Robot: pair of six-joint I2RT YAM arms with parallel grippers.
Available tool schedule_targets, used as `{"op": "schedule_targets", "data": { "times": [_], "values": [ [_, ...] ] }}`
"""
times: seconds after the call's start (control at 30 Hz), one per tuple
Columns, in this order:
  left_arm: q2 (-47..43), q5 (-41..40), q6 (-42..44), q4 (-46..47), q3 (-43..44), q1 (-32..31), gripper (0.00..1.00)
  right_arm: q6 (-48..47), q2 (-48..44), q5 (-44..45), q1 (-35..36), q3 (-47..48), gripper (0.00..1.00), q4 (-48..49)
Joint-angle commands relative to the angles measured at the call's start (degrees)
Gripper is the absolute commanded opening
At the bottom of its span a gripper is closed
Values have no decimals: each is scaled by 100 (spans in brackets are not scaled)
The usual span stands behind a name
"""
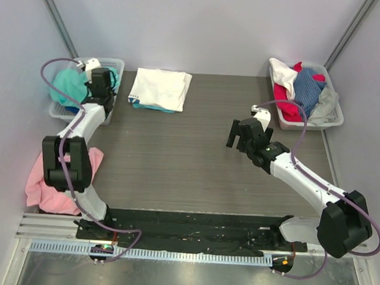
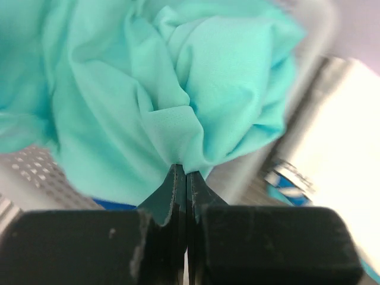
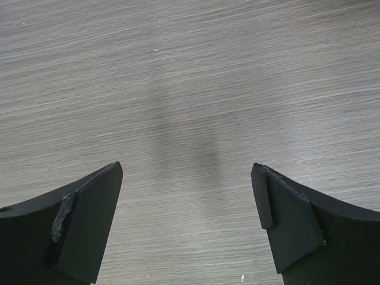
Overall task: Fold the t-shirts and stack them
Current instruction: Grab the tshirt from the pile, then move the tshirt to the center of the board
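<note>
My left gripper is holding a fold of the mint-green t-shirt [image 2: 178, 130], and the table's middle [image 1: 192, 157] is clear. I should keep carrying the t-shirt until it lands there.
My left gripper [image 1: 98, 77] is over the white basket [image 1: 114, 65] at the back left. In the left wrist view it [image 2: 181, 169] is shut on a fold of the crumpled mint-green t-shirt [image 2: 178, 77], which also shows in the top view [image 1: 69, 85]. A folded white t-shirt [image 1: 160, 88] lies on the table at the back, with a teal edge under it. My right gripper [image 1: 241, 134] hangs open and empty above bare table [image 3: 190, 119] right of centre.
A second white basket [image 1: 335, 113] at the back right holds red, white, blue and grey garments. A pink garment [image 1: 44, 181] hangs off the table's left edge beside the left arm. Grey walls close in the table on three sides.
</note>
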Motion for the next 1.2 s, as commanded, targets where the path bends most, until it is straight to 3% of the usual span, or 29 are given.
{"op": "schedule_targets", "data": {
  "times": [0.0, 0.23, 0.33, 0.67, 0.83, 0.87, 0.9, 1.07, 1.17],
  "values": [
    [-998, -237, -158, -217, -48, -1074, 0, 45, -360, -82, 22, -104, 100, 355],
    [-1299, 219, -148, -1449, 1444, -2348, 0, 27, -465, 41, 30, -25, 100, 382],
    [-1413, 377, -253, -1670, 1657, -2955, 0, 98, -667, 269, 30, 89, 100, 329],
    [-1747, 562, -719, -2082, 1289, -4608, 0, 98, -949, 982, 30, 318, 100, 57],
    [-2046, 351, -913, -1899, -159, -4644, 0, 176, -861, 912, 22, 292, 100, -5],
    [-2055, 324, -991, -1855, -353, -4635, 13, 177, -826, 868, 30, 274, 100, -22],
    [-2072, 316, -1009, -1759, -668, -4644, 33, 177, -808, 815, 30, 265, 100, -23],
    [-2099, 53, -1255, -1731, -1102, -4644, 99, 186, -615, 718, 30, 344, 100, -58],
    [-2222, -106, -1308, -1705, -1216, -4644, 100, 369, -597, 841, 13, 292, 100, -58]
  ]
}}
